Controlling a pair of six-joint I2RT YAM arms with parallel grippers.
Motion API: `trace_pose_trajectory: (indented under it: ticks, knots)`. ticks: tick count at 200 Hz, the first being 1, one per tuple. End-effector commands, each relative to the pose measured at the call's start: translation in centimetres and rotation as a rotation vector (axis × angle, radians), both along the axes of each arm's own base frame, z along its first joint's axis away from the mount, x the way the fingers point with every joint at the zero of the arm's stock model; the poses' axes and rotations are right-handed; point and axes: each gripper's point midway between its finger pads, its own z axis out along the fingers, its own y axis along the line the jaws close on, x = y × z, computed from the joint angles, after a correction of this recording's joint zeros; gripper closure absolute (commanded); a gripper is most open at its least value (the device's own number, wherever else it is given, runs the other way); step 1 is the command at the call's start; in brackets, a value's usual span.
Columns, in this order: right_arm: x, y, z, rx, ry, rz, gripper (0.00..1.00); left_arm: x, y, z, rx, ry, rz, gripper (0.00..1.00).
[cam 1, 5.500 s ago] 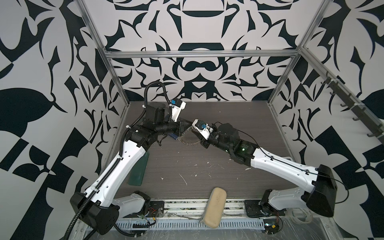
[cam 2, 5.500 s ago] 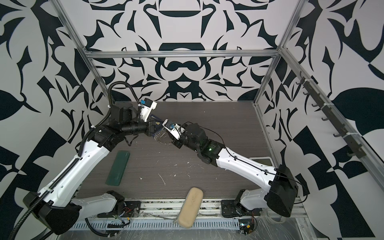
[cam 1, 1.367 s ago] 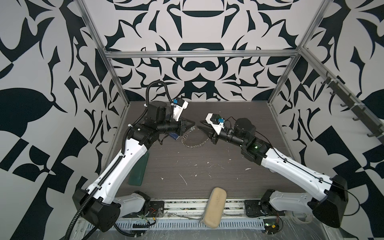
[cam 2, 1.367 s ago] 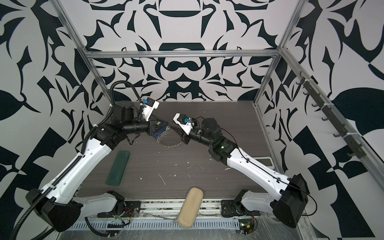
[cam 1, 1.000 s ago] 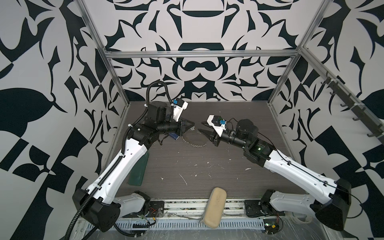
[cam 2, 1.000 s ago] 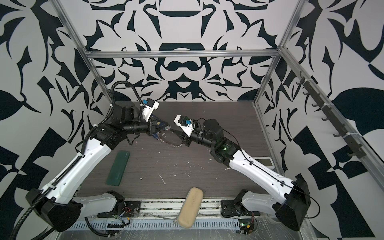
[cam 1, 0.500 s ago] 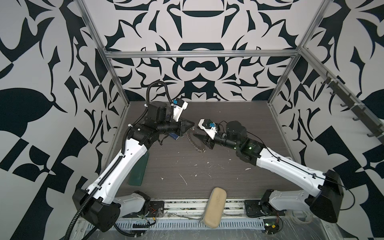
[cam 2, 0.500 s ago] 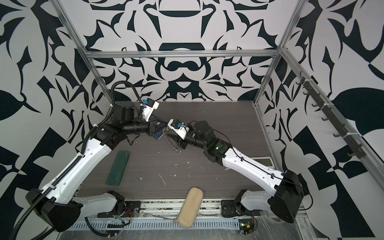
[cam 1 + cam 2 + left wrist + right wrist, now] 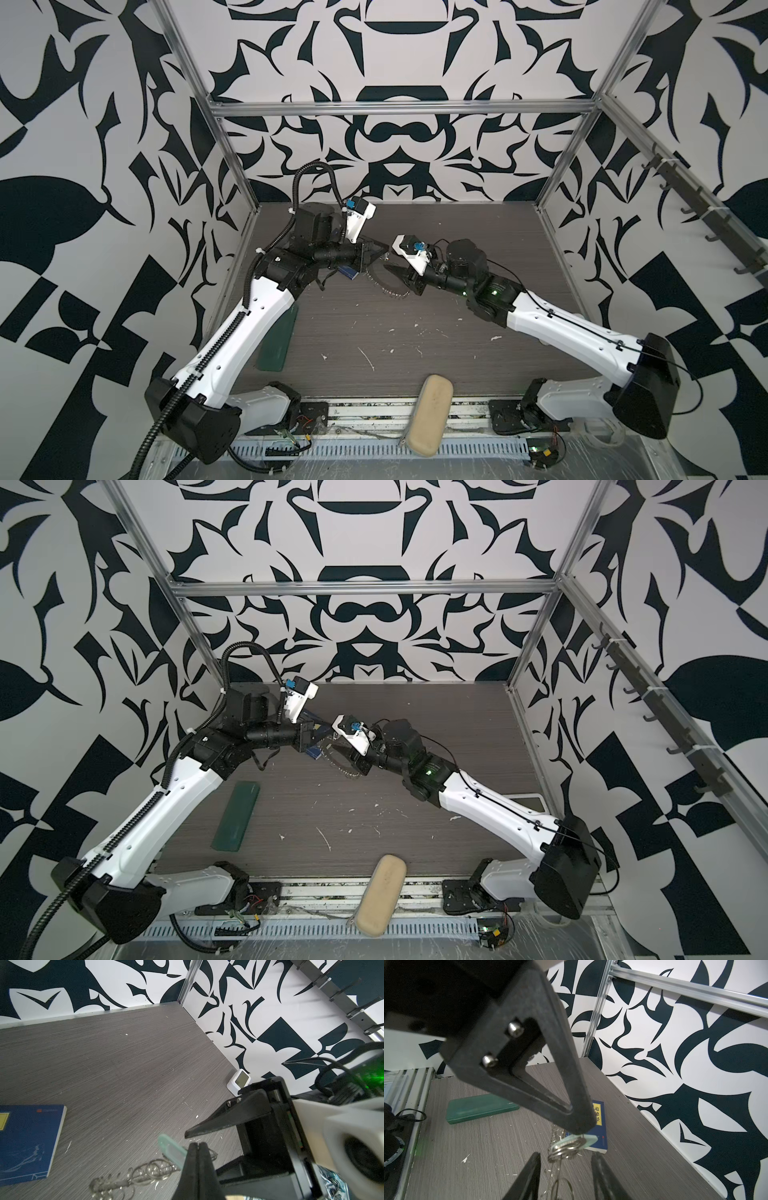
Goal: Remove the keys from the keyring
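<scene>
The mint-green tag (image 9: 591, 1141) rests against the stacked split rings, so next my right gripper pinches the keyring (image 9: 568, 1151) just under the end of my left gripper and then pulls the keyring away first.
My left gripper (image 9: 197, 1144) is shut, pinching a wire ring at the rim of the keyring (image 9: 128, 1178), which hangs from its tip above the table. In both top views the keyring (image 9: 385, 287) (image 9: 344, 769) shows as a grey arc between the two grippers. The keys' mint-green tag (image 9: 171, 1150) (image 9: 588, 1139) sits right at that pinch; the key blade is not distinguishable. My right gripper (image 9: 565, 1155) is open, its fingers standing either side of the stacked split rings (image 9: 564, 1148) without touching them. It faces the left gripper (image 9: 383, 252) closely.
A blue book (image 9: 348, 272) (image 9: 599, 1126) lies under the left gripper. A dark green case (image 9: 276, 336) (image 9: 481, 1108) lies at the left, and a beige case (image 9: 430, 409) sits on the front rail. A small white device (image 9: 239, 1080) stands by the right wall.
My right gripper has opened a little wider at the keyring. The left gripper has stayed shut and in place.
</scene>
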Motion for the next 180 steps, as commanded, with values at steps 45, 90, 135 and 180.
trace_pose_trajectory:
  ticks: [45,90,135,180]
  knots:
    - [0.9,-1.1,4.3,0.043,-0.101,-0.083,0.64,-0.7,0.3,2.4,-0.033,-0.058,0.002,1.00]
    - [0.7,-1.6,4.5,0.039,-0.110,-0.095,0.73,-0.6,0.3,2.4,-0.032,-0.060,0.002,1.00]
    - [0.5,-1.8,4.7,0.034,-0.115,-0.096,0.82,-0.5,0.3,2.5,-0.034,-0.062,0.003,1.00]
    - [0.3,-0.8,4.4,0.023,-0.103,-0.043,0.88,-0.6,0.3,2.6,-0.035,-0.064,0.004,1.00]
